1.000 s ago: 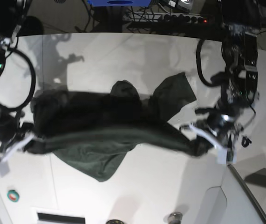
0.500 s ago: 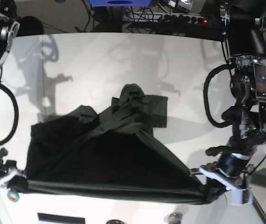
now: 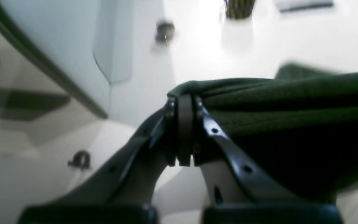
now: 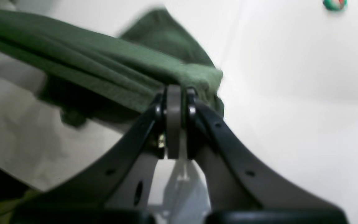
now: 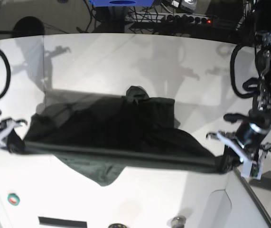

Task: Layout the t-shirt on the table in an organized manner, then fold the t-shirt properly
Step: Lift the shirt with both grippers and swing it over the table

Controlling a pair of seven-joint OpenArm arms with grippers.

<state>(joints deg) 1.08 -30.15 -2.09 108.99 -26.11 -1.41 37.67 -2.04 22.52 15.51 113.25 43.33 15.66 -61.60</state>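
The robot's left gripper and right gripper should pull the t-shirt's taut edge back toward the robot's base to spread out the t-shirt's body (image 5: 142,108), which lies crumpled behind that edge.
The dark green t-shirt (image 5: 121,130) hangs stretched in a taut line between my two grippers over the white table (image 5: 140,61). Its body trails back onto the tabletop and a flap droops toward the front. My left gripper (image 5: 223,164) at the base view's right is shut on one end of the cloth edge. In the left wrist view the left gripper (image 3: 182,102) pinches bunched t-shirt (image 3: 291,102) fabric. My right gripper (image 5: 13,140) holds the other end. In the right wrist view the right gripper (image 4: 174,93) is shut on the t-shirt (image 4: 104,71).
A small green and red button (image 5: 13,199) sits near the front left. A round knob (image 5: 177,221) and a black slot (image 5: 61,222) lie along the front edge. The table's curved edge (image 5: 249,190) runs under my left gripper. Cables and a power strip (image 5: 173,19) lie behind the table.
Both grippers, still holding the stretched edge, swung toward the front edge half a second ago and have come back toward the table's middle. The cloth body is still bunched on the tabletop.
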